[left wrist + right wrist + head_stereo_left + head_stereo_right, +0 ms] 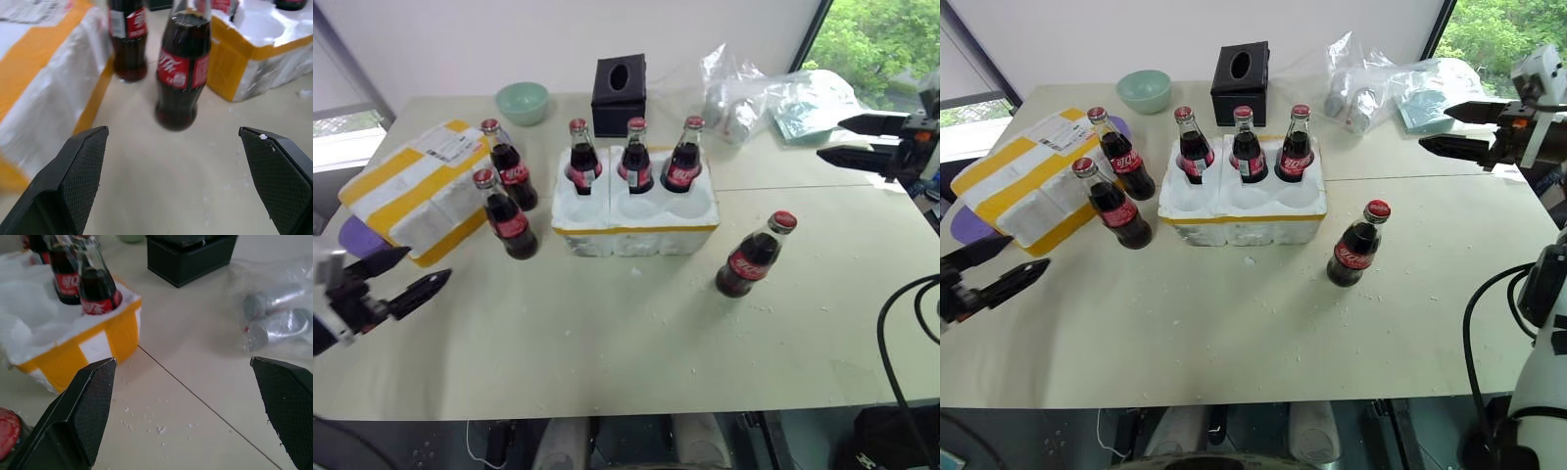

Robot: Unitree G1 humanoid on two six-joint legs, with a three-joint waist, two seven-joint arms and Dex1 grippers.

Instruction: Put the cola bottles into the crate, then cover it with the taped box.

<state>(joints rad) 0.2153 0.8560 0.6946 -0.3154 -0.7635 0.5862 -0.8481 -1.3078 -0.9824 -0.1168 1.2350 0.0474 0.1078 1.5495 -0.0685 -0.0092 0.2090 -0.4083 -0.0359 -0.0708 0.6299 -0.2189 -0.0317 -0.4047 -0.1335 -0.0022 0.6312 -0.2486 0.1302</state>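
Note:
I should keep moving forward to the nearer cola bottle (506, 213), which stands upright in line with my left gripper's open fingers, until they are on both sides of its red label (513, 226), and then close them.
The crate (636, 227) stands mid-table with three cola bottles (636, 157) upright in its back wells; the front wells are empty. Two more cola bottles (506, 217) stand on the table left of it, beside the taped box (411, 191). Another bottle (754, 257) stands alone to the crate's right. My left gripper (429, 265) is open, low at the left, pointing toward the nearer left bottle (183, 63) with nothing between its fingers. Raised at the far right, my right gripper (830, 138) is open and empty, aimed toward the crate (98, 340).
A black tissue box (619, 93) and a green bowl (523, 100) sit behind the crate. Clear plastic bags (773, 98) with silver items lie at the back right. A purple object (354, 235) pokes out under the taped box. A black cable (901, 333) hangs at the right edge.

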